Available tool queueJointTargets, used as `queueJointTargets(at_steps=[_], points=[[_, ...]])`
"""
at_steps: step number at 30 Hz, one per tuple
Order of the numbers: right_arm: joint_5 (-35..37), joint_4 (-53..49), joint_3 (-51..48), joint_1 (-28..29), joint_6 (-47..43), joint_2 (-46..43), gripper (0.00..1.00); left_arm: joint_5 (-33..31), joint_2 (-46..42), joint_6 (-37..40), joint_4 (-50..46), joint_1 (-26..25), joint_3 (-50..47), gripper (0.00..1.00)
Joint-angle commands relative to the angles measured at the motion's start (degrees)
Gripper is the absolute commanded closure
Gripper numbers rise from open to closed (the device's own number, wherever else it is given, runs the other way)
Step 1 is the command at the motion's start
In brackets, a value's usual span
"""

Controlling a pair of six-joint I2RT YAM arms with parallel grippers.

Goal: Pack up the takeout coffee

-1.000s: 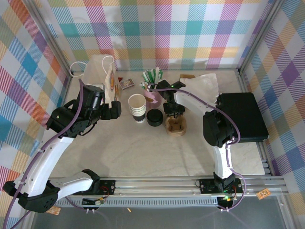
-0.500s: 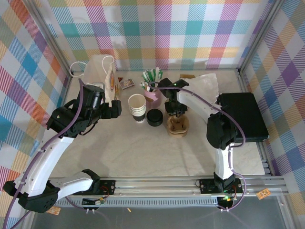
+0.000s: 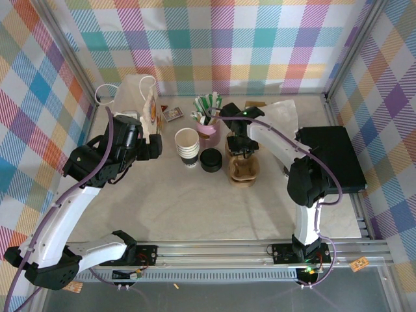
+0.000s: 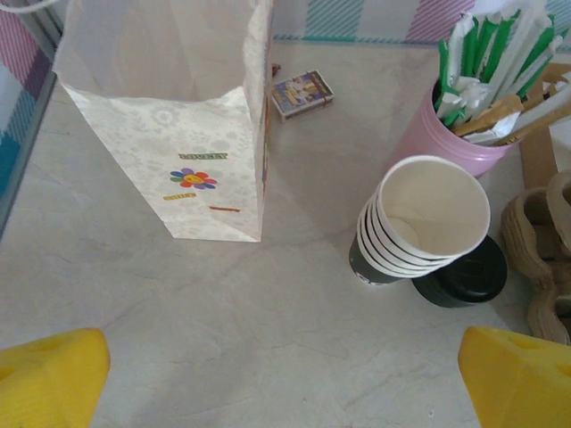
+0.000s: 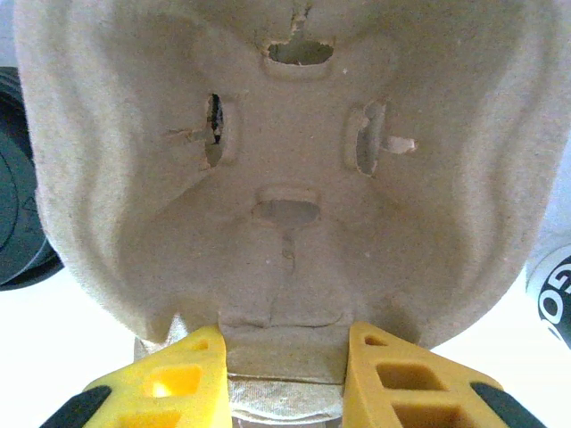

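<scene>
The paper bag standing open (image 3: 133, 91) has its side farthest from the cups clear, so the left gripper should keep moving there and close on that side's top edge (image 3: 119, 96).
The takeout coffee is mostly hidden. My right gripper (image 5: 284, 366) (image 3: 239, 151) is shut on the middle bridge between the wells of a brown pulp cup carrier (image 5: 285, 169) (image 3: 242, 170), one yellow finger (image 5: 178, 374) pressed against each side of the bridge. The carrier is being lifted right of the black lids. My left gripper (image 4: 285, 374) (image 3: 155, 148) hangs open above bare table, between a white paper bag (image 4: 192, 134) (image 3: 144, 104) and a stack of lidless paper cups (image 4: 419, 223) (image 3: 187, 146), with nothing between its fingers.
A stack of black lids (image 4: 464, 276) (image 3: 210, 159) sits beside the cups. Behind them stand a pink holder of sticks (image 4: 464, 134) (image 3: 208, 114) and a small box (image 4: 302, 94). A black case (image 3: 331, 159) lies at the right. A lettered white-and-dark sliver (image 5: 551, 294) shows beside the carrier.
My right gripper has risen a little and its fingers have narrowed onto the middle bridge; the carrier shifted slightly. The left arm has stayed still.
</scene>
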Motion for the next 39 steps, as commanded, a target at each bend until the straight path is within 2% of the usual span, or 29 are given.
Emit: queueJointTargets(at_steps=[1, 5, 10, 15, 18, 21, 27, 32, 39], points=[[-2.13, 0.23, -1.63, -0.81, -1.60, -2.95, 0.75, -4.68, 0.18, -0.46, -0.38, 0.94, 3.11, 0.00], [-4.14, 0.96, -2.40, -1.84, -2.67, -4.13, 0.75, -8.50, 1.81, 0.84, -0.42, 2.28, 5.78, 0.00], [-6.80, 0.48, -1.06, -2.69, -3.44, -4.98, 0.75, -8.88, 6.28, 2.36, 1.02, 8.95, 11.96, 0.00], [-9.13, -1.75, 0.90, -3.54, -4.53, -6.15, 0.75, 0.15, 12.54, 0.39, 3.12, 19.48, 17.94, 0.00], [-9.46, -2.52, 1.53, -3.95, -5.25, -7.24, 0.74, 4.15, 17.19, 0.32, 2.61, 22.98, 21.96, 0.00], [-10.22, -3.35, 1.90, -4.62, -5.78, -8.20, 0.74, 7.82, 21.71, 0.93, 1.02, 25.33, 26.25, 0.01], [-12.96, -3.82, 1.30, -5.08, -5.33, -10.44, 0.75, 15.65, 29.03, 4.92, -0.65, 30.57, 34.11, 0.11], [-14.03, -2.45, -1.41, -5.10, -4.93, -12.57, 0.75, 22.14, 35.79, 5.27, -3.77, 35.39, 40.29, 0.20], [-14.32, -0.84, -3.63, -5.21, -5.16, -13.75, 0.75, 22.37, 43.51, 9.72, -8.81, 37.63, 46.61, 0.26]])
